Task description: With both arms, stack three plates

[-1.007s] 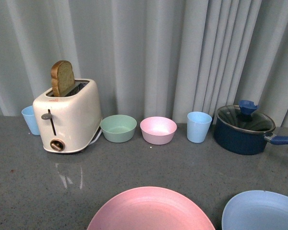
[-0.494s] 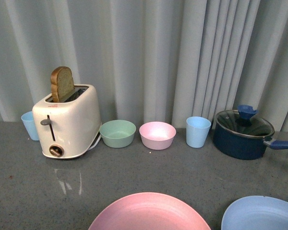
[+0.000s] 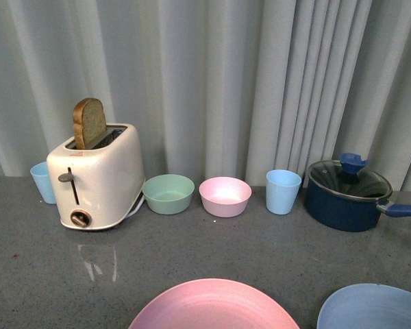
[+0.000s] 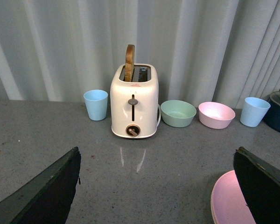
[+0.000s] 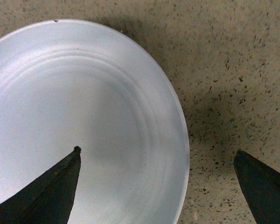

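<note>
The light blue plate (image 5: 74,130) is shallow and has a wide sloping rim (image 5: 164,119), so it will sit low inside the pink plate when the robot lowers it.
A pink plate (image 3: 214,307) lies at the counter's near edge in the front view, and a light blue plate (image 3: 373,308) lies to its right. No arm shows in that view. In the left wrist view my left gripper (image 4: 156,161) hangs open over bare counter, with the pink plate's rim (image 4: 226,200) just inside one finger. My right gripper (image 5: 156,158) is open above the light blue plate (image 5: 74,116); one finger is over the plate, the other over the counter, and the rim runs between them. The beige plate is out of view.
Along the curtain stand a blue cup (image 3: 42,181), a cream toaster (image 3: 99,175) with a bread slice (image 3: 88,122), a green bowl (image 3: 168,193), a pink bowl (image 3: 225,195), another blue cup (image 3: 283,190) and a dark blue lidded pot (image 3: 348,192).
The front view has tilted slightly upward: the items at the back sit lower in the picture and less of both plates shows.
</note>
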Controlling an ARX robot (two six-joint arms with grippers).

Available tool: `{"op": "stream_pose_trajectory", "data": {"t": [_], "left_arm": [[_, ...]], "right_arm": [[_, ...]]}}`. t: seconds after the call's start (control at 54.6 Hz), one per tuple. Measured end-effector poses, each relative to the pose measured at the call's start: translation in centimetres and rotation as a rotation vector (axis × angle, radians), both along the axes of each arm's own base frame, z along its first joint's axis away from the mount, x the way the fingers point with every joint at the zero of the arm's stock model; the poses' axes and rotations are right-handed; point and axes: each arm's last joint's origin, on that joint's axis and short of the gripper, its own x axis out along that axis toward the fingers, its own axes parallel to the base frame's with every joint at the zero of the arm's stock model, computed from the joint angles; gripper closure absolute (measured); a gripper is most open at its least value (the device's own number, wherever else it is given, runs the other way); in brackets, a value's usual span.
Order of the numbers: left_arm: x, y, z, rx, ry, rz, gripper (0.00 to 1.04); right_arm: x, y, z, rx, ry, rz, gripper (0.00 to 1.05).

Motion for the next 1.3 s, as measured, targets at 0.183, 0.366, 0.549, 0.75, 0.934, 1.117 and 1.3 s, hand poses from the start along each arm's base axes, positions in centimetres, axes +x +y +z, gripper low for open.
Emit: {"op": "stream_pose_trajectory", "data": {"t": [0.183,0.366,0.549,0.75,0.934,1.117,1.3], "left_arm": [[0.0,0.0,0.0,0.000,0.000,0.000,0.07],[0.0,0.0,0.0,0.000,0.000,0.000,0.07],[0.0,0.0,0.0,0.000,0.000,0.000,0.07],[0.0,0.0,0.0,0.000,0.000,0.000,0.07],[0.0,0.0,0.0,0.000,0.000,0.000,0.07],[0.0,0.0,0.0,0.000,0.000,0.000,0.07],[0.0,0.0,0.0,0.000,0.000,0.000,0.07]], "right_arm": [[0.7,-0.3,-0.6,-0.008,0.010,-0.011,0.07],[1.1,-0.6,-1.3,-0.002,0.028,-0.024,0.07],[1.4,-0.4,-1.7,0.005,0.032,-0.019,0.17],[1.6,-0.1,-2.2,0.010,0.047,-0.009,0.47],[1.5,-0.3,-2.1,0.004,0.036,0.003,0.76],[0.3,-2.2,-0.9,0.029,0.030,0.014,1.02],[-1.3,-4.4,1.3,0.032,0.000,0.006,1.02]]}}
